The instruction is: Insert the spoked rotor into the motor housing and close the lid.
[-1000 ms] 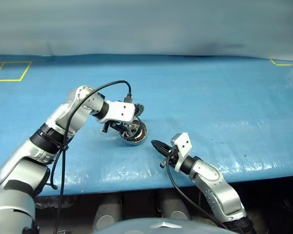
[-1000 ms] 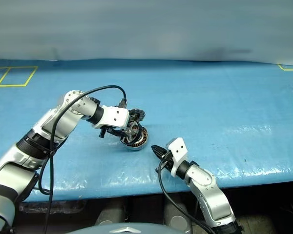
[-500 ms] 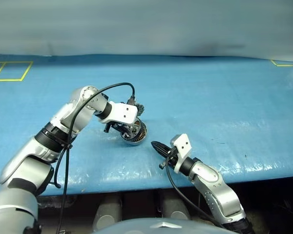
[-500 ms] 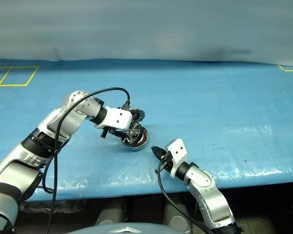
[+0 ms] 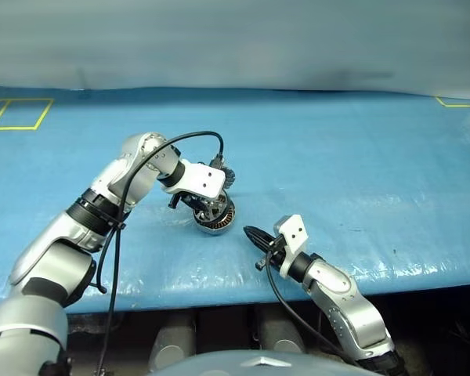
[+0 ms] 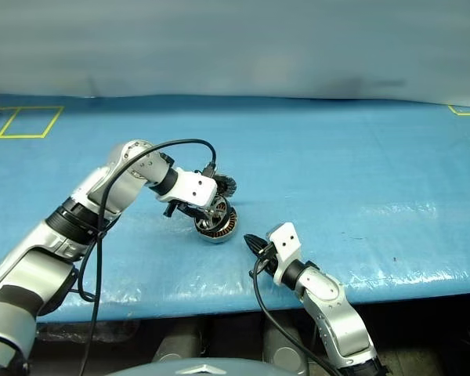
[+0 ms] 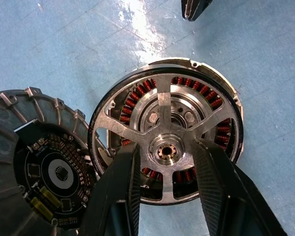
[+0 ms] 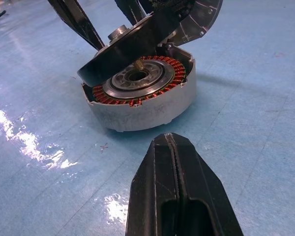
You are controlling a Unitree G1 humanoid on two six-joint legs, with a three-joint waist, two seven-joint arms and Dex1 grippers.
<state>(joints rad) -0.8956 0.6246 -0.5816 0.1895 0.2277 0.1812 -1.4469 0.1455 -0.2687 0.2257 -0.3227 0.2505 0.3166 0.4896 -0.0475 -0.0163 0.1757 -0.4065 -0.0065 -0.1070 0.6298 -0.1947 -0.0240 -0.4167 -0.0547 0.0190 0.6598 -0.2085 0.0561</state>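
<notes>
The spoked rotor slants [image 8: 120, 51] over the motor housing, so next my left gripper lets go of the rotor's middle, closes, and pushes the rotor's raised edge [image 7: 160, 197] down before it closes the lid.
The motor housing [image 5: 218, 222], a grey puck with copper windings [image 7: 196, 84], lies on the blue table cover. Its lid [image 7: 39, 162] stands open behind it, inner face with a round circuit board showing. The silver spoked rotor [image 7: 164, 115] sits tilted over the housing [image 8: 152, 105], one edge down in it and the other raised. My left gripper [image 7: 166, 147] points steeply down and is shut on the rotor, one black finger [image 7: 123, 182] on each side of the hub. My right gripper [image 8: 174, 147] is shut and empty, low over the table just in front of the housing.
The blue cover [image 5: 360, 164] spreads wide to the right and behind the housing. Its front edge [image 5: 219, 294] runs close under my right arm. Yellow tape marks [image 5: 16, 113] lie at the far left and at the far right corner [image 6: 464, 110].
My left arm has shifted its elbow and turned its wrist a little while the hand stays over the housing with the rotor. The right gripper has kept still.
</notes>
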